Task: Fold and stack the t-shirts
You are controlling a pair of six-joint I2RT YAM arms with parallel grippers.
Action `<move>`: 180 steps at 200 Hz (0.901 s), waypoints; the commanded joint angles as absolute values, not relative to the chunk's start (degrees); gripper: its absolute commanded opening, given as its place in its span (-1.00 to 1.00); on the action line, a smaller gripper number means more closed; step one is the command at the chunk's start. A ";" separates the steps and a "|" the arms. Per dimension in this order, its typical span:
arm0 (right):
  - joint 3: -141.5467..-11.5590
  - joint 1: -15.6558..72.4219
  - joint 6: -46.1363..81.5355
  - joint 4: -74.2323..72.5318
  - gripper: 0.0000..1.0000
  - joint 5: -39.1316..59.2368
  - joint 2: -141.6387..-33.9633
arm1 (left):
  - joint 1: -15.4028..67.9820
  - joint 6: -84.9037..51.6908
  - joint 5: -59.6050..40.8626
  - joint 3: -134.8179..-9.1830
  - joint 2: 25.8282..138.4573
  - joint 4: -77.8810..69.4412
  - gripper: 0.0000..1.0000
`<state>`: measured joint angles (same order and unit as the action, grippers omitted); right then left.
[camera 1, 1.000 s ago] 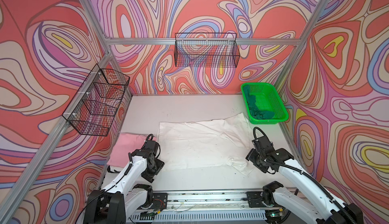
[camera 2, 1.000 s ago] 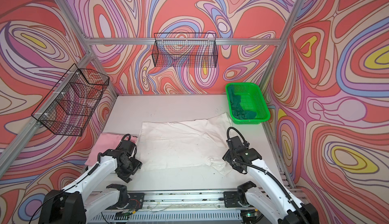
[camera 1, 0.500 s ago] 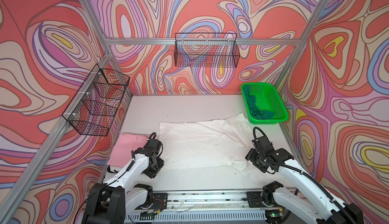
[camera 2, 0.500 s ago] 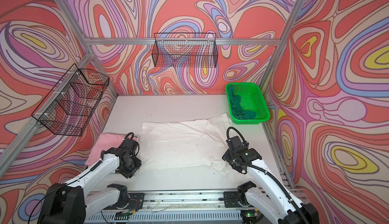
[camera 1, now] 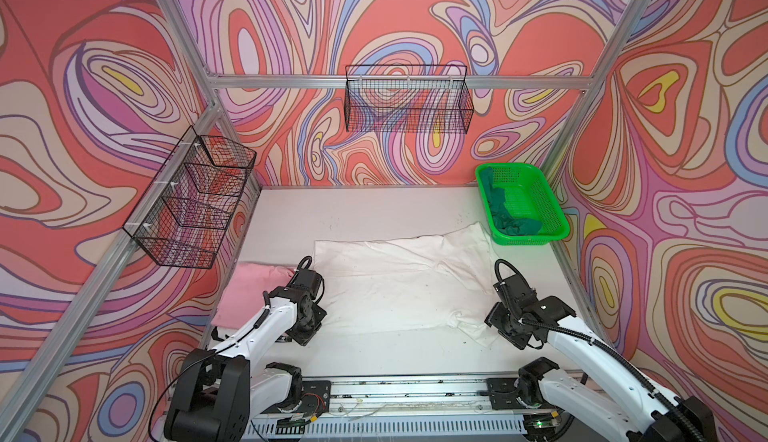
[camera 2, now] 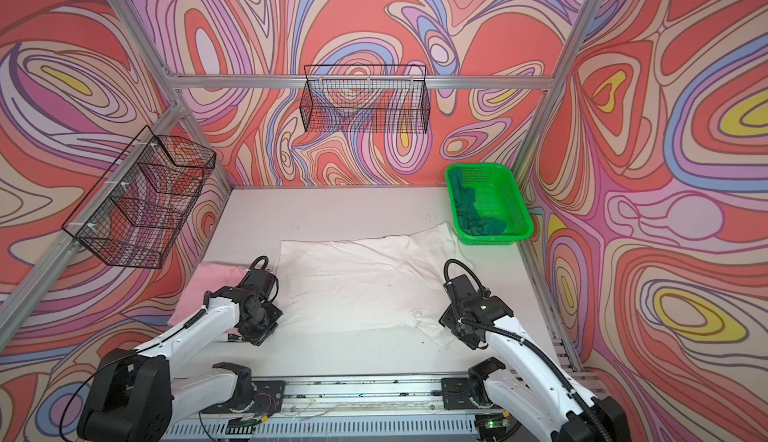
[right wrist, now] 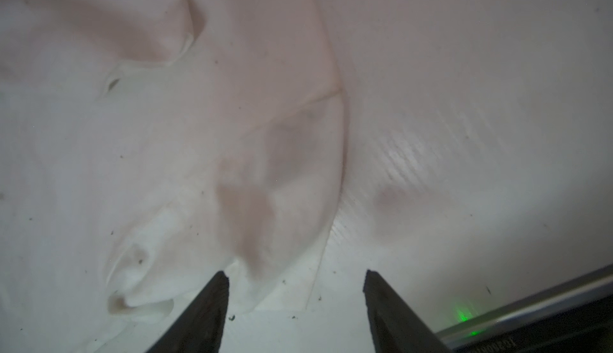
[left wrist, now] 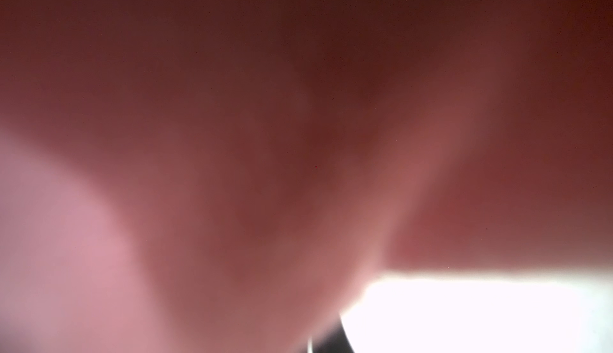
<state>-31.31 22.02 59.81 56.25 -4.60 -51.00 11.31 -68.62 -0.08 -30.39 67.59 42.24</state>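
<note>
Next, I pinch the loose rumpled sleeve (camera 1: 477, 331) with my right gripper while my left gripper is at one end of the white t-shirt's near edge (camera 1: 331, 327). Both grippers should then lift the t-shirt's edge.
The large white t-shirt (camera 1: 399, 286) (camera 2: 361, 282) lies spread flat mid-table, with a rumpled sleeve at its near right corner. A folded pink t-shirt (camera 1: 245, 294) (camera 2: 203, 290) lies to its left. The dark green t-shirt (camera 1: 505, 220) sits crumpled in the green basket (camera 1: 528, 238). My left gripper (camera 1: 307, 332) (camera 2: 257, 334) points down between the pink shirt and the white one's near left corner. It is shut, its fingers hidden; blurred pink cloth (left wrist: 232, 169) fills its wrist view. My right gripper (right wrist: 295, 275) (camera 1: 498, 328) stands open over the white sleeve (right wrist: 282, 185).
Black wire baskets hang on the back wall (camera 1: 407, 103) and the left wall (camera 1: 191, 207). A metal rail (camera 1: 395, 386) carrying both arm bases runs along the table's front edge. Patterned walls close in three sides.
My left gripper has closed and shifted slightly right, toward the white shirt's near left corner. The right arm has moved slightly toward the table's front edge, its jaws a touch narrower.
</note>
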 commanded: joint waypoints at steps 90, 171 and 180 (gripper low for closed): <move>-32.43 47.09 73.34 51.56 0.14 -10.32 -64.54 | 11.51 -68.28 0.67 -34.52 65.73 42.01 -1.00; -33.43 48.51 73.79 53.35 0.01 -18.66 -70.11 | 11.55 -67.94 0.49 -34.71 64.05 43.57 -1.00; -32.95 48.51 73.36 52.32 -0.07 -18.36 -70.07 | 11.51 -67.81 0.49 -34.77 64.03 43.51 -1.00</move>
